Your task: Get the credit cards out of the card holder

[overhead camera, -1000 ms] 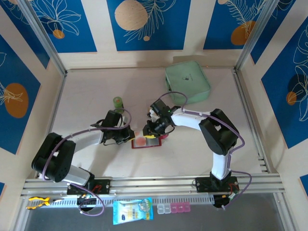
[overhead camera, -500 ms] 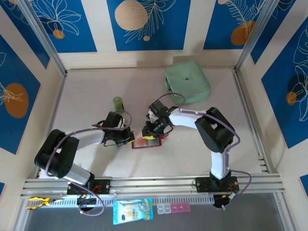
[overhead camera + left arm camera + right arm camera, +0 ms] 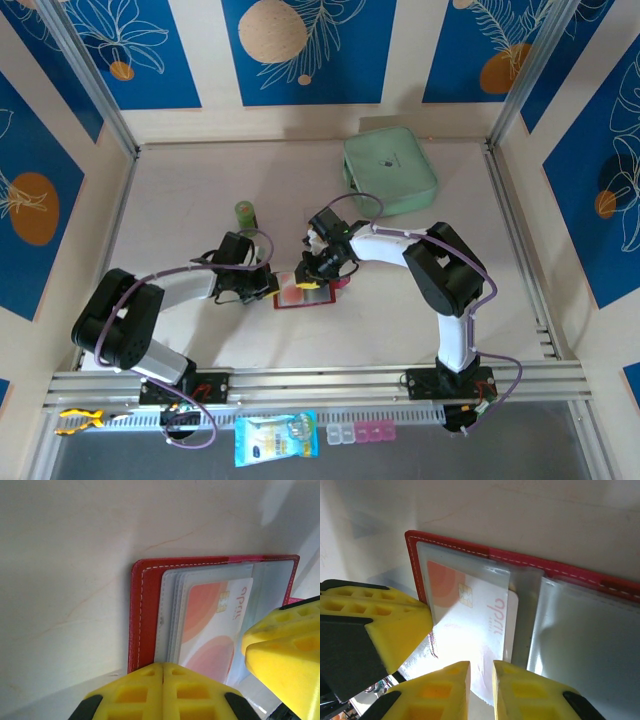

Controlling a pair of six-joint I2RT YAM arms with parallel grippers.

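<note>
The credit card only just sticks out past the sleeve's opening. Next, my left gripper pushes the card's inner edge toward my right gripper before the pull.
The card holder lies open on the table, dark red with clear sleeves. One of the credit cards, white with orange-pink circles and a chip, sits in a sleeve. Its lower edge reaches out between my right fingertips. My left gripper is shut, its tips pressed on the holder's left edge. My right gripper stands over the card, its jaws a narrow gap apart around the card's edge. Both right fingers show in the left wrist view.
A mint-green zip pouch lies at the back right. A small green bottle stands behind my left gripper. Metal rails run along the table's sides and near edge, and a blue packet lies below the near rail.
The right jaws have narrowed over the card. The left arm drew in slightly early on, then held. The card holder has stayed in place.
</note>
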